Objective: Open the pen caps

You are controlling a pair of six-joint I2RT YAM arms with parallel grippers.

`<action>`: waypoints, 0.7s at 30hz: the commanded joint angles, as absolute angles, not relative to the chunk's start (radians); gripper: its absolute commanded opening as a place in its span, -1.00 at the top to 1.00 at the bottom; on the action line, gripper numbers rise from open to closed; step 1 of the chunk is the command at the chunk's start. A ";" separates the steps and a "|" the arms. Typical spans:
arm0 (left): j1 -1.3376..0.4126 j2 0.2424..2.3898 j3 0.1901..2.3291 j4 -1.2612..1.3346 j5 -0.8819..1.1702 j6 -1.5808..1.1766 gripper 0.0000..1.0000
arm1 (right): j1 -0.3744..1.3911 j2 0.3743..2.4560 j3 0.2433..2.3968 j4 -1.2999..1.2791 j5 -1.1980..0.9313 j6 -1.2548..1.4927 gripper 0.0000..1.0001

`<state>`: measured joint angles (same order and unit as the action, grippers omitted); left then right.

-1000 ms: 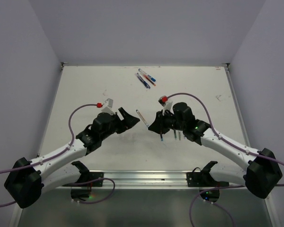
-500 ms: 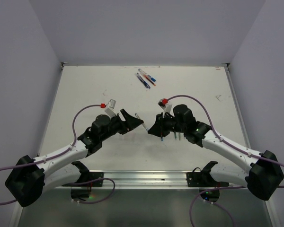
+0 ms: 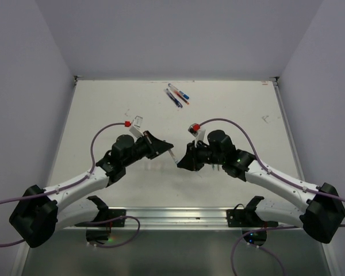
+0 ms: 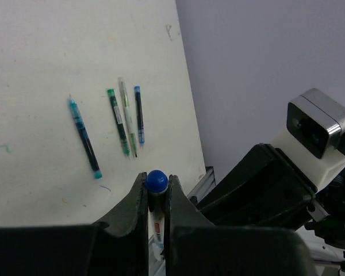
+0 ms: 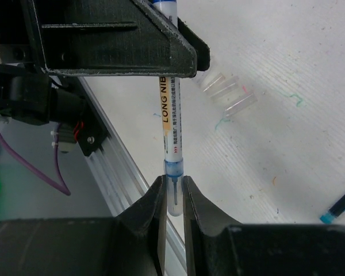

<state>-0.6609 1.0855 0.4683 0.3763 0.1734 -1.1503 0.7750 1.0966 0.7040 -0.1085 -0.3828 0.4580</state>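
The clear pen cap [image 5: 174, 196] is over the pen's nib, and my right gripper is at the cap's end. My right gripper should take the pen's body [image 5: 171, 119], and my left gripper should take the cap.
A white-barrelled pen [image 5: 171, 118] is stretched between my two grippers above the table. In the left wrist view my left gripper [image 4: 156, 179] is shut on the pen's round blue end [image 4: 157, 180]. My right gripper [image 5: 173, 187] is shut on the clear pen cap [image 5: 174, 198] that covers the nib, just below a blue collar. In the top view the two grippers, left [image 3: 167, 150] and right [image 3: 180, 161], meet tip to tip mid-table with the pen [image 3: 172, 156] between them. Several loose clear caps [image 5: 225, 92] lie on the table.
Four pens with blue and orange ends [image 3: 177, 96] lie at the far middle of the table. Several uncapped pens, teal [image 4: 84, 138], green [image 4: 119, 122] and blue [image 4: 139, 115], lie near the right arm. The metal rail [image 3: 172, 215] runs along the near edge.
My left gripper has moved right to the pen and gone from open to shut on its blue end. The right gripper kept its hold and shifted slightly left.
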 commanded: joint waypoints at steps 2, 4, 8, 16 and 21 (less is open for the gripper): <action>-0.647 1.089 0.505 0.365 0.190 -1.080 1.00 | 0.781 1.110 0.762 -0.107 -0.390 0.430 0.87; -0.647 1.100 0.503 0.382 0.218 -1.074 1.00 | 0.781 1.152 0.804 -0.110 -0.391 0.417 0.63; -0.647 1.106 0.506 0.393 0.248 -1.054 1.00 | 0.781 1.207 0.871 -0.115 -0.379 0.405 0.54; -0.649 1.088 0.506 0.367 0.268 -1.031 1.00 | 0.782 1.281 0.923 -0.066 -0.419 0.429 0.44; -0.647 1.089 0.508 0.380 0.279 -1.038 1.00 | 0.782 1.301 0.925 -0.055 -0.426 0.433 0.43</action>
